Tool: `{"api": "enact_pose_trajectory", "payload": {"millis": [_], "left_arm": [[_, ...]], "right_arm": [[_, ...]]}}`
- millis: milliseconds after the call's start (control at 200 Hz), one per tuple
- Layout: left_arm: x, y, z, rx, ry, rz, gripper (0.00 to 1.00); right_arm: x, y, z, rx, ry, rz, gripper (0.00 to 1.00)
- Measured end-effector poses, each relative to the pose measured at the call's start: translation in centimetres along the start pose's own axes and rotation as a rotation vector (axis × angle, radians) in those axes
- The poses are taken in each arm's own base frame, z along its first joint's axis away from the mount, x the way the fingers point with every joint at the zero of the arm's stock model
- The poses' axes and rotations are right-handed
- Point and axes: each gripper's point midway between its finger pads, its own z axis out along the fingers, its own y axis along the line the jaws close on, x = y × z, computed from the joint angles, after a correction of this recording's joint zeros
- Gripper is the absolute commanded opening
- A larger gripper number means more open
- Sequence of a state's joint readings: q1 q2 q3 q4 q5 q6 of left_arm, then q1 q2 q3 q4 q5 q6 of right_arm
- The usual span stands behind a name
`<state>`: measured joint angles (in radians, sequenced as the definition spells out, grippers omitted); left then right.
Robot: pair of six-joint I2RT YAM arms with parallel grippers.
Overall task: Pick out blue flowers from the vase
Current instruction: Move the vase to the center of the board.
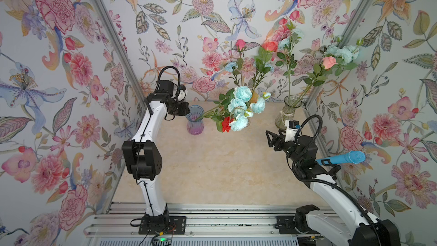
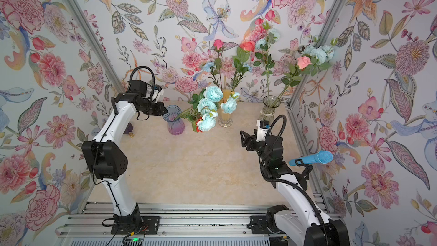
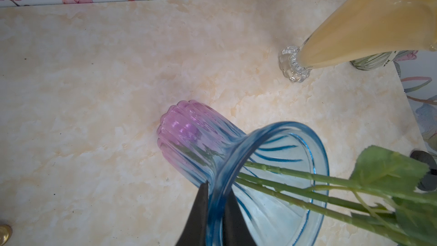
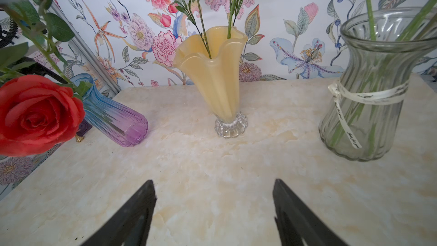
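Observation:
I should bring the ribbed vase to the open middle with my left gripper: the blue flowers lean toward my right gripper's side but are still too far from my right gripper.
A ribbed vase, blue at the mouth and purple at the base, leans over at the table's back left. My left gripper is shut on its rim, one finger inside and one outside. A leafy spray of blue flowers and a red rose stick out of the vase sideways, their green stems crossing the mouth. My right gripper hangs open and empty over the table, to the right of the blooms and apart from them.
A yellow ruffled vase stands at the back middle and a clear glass vase at the back right. Both hold more blue flowers and pink roses. A bright blue microphone sits on a black stand at the table's right edge.

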<state>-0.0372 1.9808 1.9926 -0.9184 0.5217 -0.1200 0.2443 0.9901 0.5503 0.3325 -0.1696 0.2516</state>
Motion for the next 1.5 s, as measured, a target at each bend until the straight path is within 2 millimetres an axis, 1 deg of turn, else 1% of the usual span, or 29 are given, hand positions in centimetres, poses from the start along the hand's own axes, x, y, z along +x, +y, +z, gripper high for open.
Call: {"api": "enact_pose_trajectory", "payload": {"millis": [170,330,585,776,906,1081,1191,1376,1501], "left_arm": [[-0.2,0.5,0.2,0.047,-0.004,-0.043,0.0],[-0.2,-0.3,0.5,0.099,-0.003,-0.049,0.0],[-0.2,-1.7,1.7,0.219,0.002,-0.068,0.0],[-0.1,-2.3,1.9,0.249,0.009,-0.067,0.0],[0.0,-3.5,2.3,0.262,0.018,-0.048,0.0],[0.7,-6.2,2.7,0.271,0.044,-0.006,0.0],[1.4,-7.6,2.4,0.254,0.065,0.016,0.0],[2.5,-9.3,1.8,0.216,0.096,0.026,0.0],[2.6,-10.6,1.1,0.198,0.091,0.036,0.0]], "right_arm": [[0.0,0.0,0.0,0.0,0.0,0.0,0.8],[0.1,0.0,0.1,-0.004,0.005,0.001,0.79],[0.0,0.1,0.2,-0.006,0.006,0.001,0.79],[0.0,0.1,0.4,-0.005,0.012,0.002,0.79],[0.1,0.1,0.5,-0.005,0.016,0.002,0.79],[0.1,0.1,0.5,-0.007,0.017,0.003,0.79],[0.2,0.1,0.5,-0.007,0.019,0.003,0.79],[0.4,0.1,0.6,-0.009,0.026,0.004,0.79],[0.3,0.1,0.6,-0.011,0.026,0.004,0.79]]}}
